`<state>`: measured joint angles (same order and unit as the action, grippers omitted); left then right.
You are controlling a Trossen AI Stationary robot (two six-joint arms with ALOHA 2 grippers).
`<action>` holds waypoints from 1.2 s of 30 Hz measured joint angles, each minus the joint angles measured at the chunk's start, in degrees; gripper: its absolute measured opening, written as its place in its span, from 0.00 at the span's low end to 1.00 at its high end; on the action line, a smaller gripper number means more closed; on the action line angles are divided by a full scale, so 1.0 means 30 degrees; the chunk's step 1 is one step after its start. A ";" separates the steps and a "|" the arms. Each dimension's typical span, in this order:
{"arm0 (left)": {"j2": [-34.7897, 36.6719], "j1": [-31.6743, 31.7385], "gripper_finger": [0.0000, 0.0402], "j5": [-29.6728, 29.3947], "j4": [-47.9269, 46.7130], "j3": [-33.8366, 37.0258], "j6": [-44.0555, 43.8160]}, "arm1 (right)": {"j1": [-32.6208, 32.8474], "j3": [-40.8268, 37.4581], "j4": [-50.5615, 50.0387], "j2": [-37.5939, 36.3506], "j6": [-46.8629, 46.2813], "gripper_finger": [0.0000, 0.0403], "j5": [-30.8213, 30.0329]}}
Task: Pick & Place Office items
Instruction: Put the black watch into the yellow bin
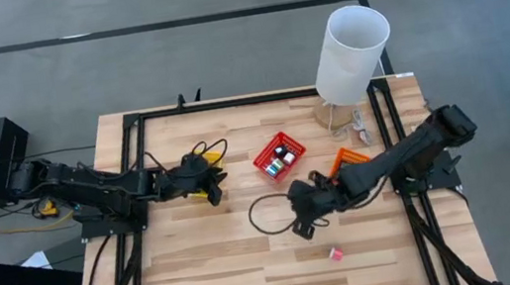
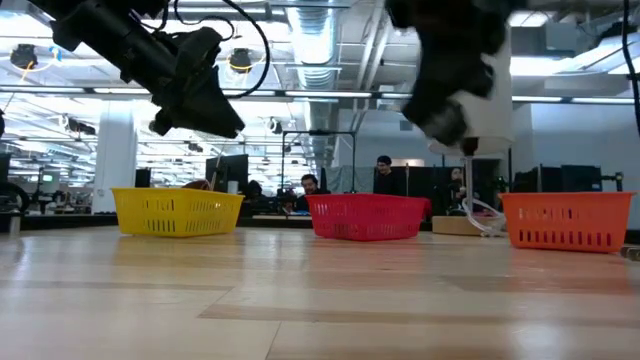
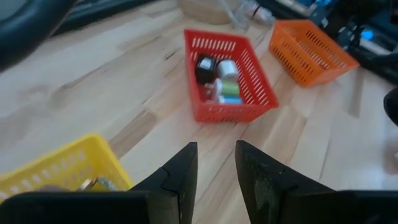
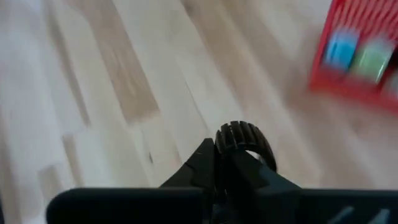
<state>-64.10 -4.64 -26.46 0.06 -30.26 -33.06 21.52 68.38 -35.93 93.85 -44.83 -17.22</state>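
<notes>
The black watch [image 4: 250, 138] is in my right gripper, far from the yellow basket [image 2: 177, 212], so I should hand the watch over to my left gripper to put it there.
My right gripper [image 1: 300, 223] hangs over the middle of the table, shut on a small black ribbed watch [image 4: 244, 138]. It is well above the wood in the low view [image 2: 446, 118]. The red basket [image 1: 279, 156] just beyond it holds several small items: black, white, green and blue ones [image 3: 219, 79]. A small pink bit [image 1: 335, 252] lies on the table near the front edge. My left gripper [image 3: 216, 169] hovers open over the yellow basket [image 1: 202, 175] at the left, with nothing between its fingers. My right gripper pinches the black watch at its near side [image 4: 225, 144] between its two shut fingers. The fingers slant down from the table's right side. The rest of the watch sticks out past the fingertips, lifted clear of the table.
The orange basket [image 1: 349, 159] sits half under my right arm. A tall white cylinder [image 1: 350, 52] stands at the back right on a brown piece. A black cable loop [image 1: 263, 213] hangs beside my right gripper. Bare wood [image 1: 202, 260] spreads across the front.
</notes>
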 joint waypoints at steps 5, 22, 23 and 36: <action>0.0000 -0.0369 0.26 -0.0001 0.1765 0.0001 0.1295 | -0.0064 0.0190 0.1311 -0.2034 0.2737 0.02 -0.1272; -0.0007 -0.3016 0.26 -0.0004 0.9307 0.0015 0.5342 | -0.2025 0.0088 -0.0054 -0.6434 0.8623 0.03 -0.1347; -0.0007 -0.3016 0.26 -0.0007 0.9303 0.0015 0.5342 | -0.2018 -0.0199 -0.0011 -0.6503 0.8921 0.03 -0.1350; -0.0007 -0.2913 0.26 -0.0007 0.9320 0.0015 0.5446 | -0.2515 -0.9104 1.2082 -0.6684 0.8521 0.04 -0.0869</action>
<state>-64.12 -13.38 -26.48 28.02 -30.22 -16.72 13.97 41.07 0.31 73.79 -19.27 -19.82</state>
